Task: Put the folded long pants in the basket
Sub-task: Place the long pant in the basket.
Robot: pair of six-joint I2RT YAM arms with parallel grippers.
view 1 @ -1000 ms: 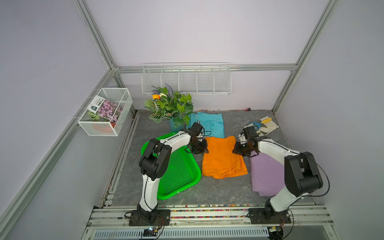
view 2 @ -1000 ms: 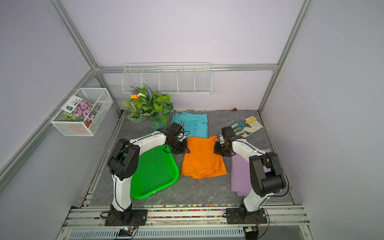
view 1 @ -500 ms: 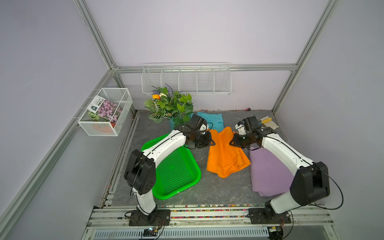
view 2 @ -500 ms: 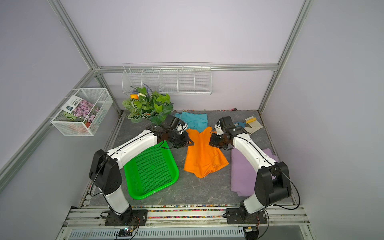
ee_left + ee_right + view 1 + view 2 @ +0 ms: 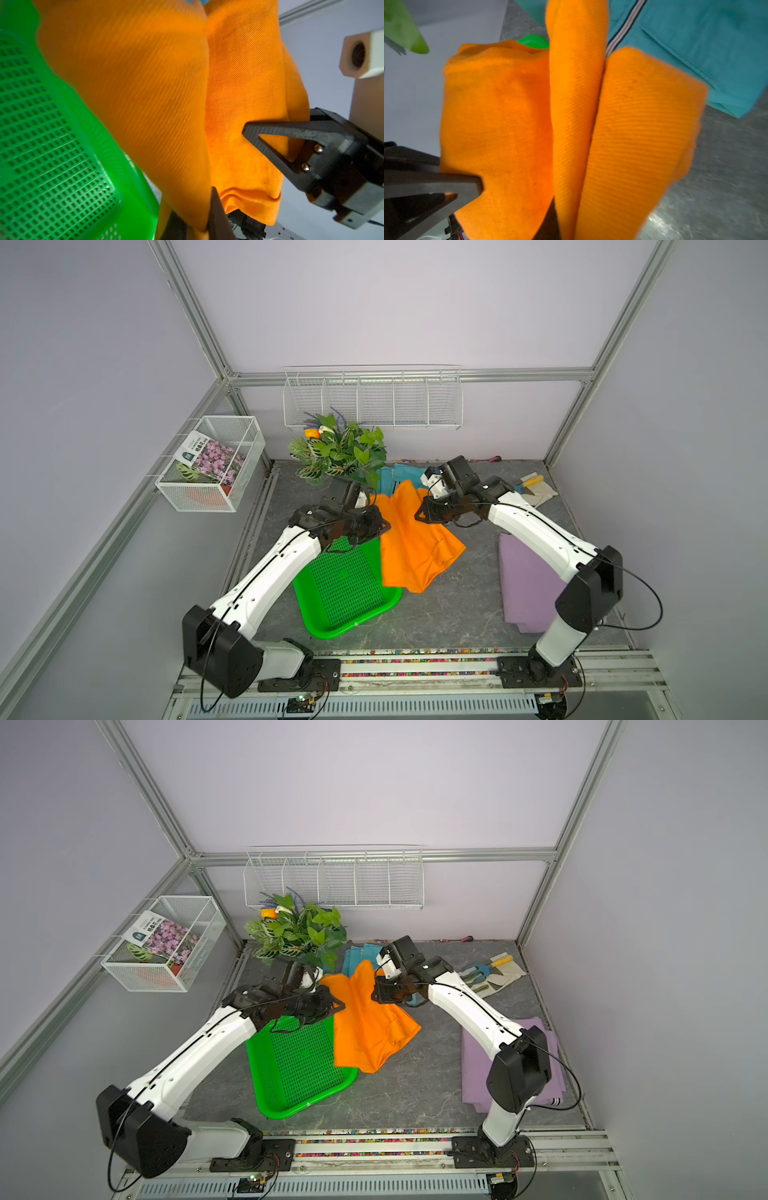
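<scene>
My left gripper needs to keep moving the orange pants across, as they hang folded from both grippers next to the empty green basket, until they are lying inside the basket's rim.
The orange folded long pants hang lifted off the table, pinched at their top edge by both grippers. My left gripper is shut on their left corner, above the far right corner of the green basket. My right gripper is shut on the right corner. The cloth's lower part drapes along the basket's right rim. Teal striped pants lie behind. Lavender pants lie flat at the right.
A potted plant stands at the back left, close behind my left gripper. Pale gloves with garden tools lie at the back right. A white wire box basket and a long wire rack hang on the walls.
Both grippers have risen, lifting the orange pants from flat on the table until they hang. The pants have shifted left toward the basket.
</scene>
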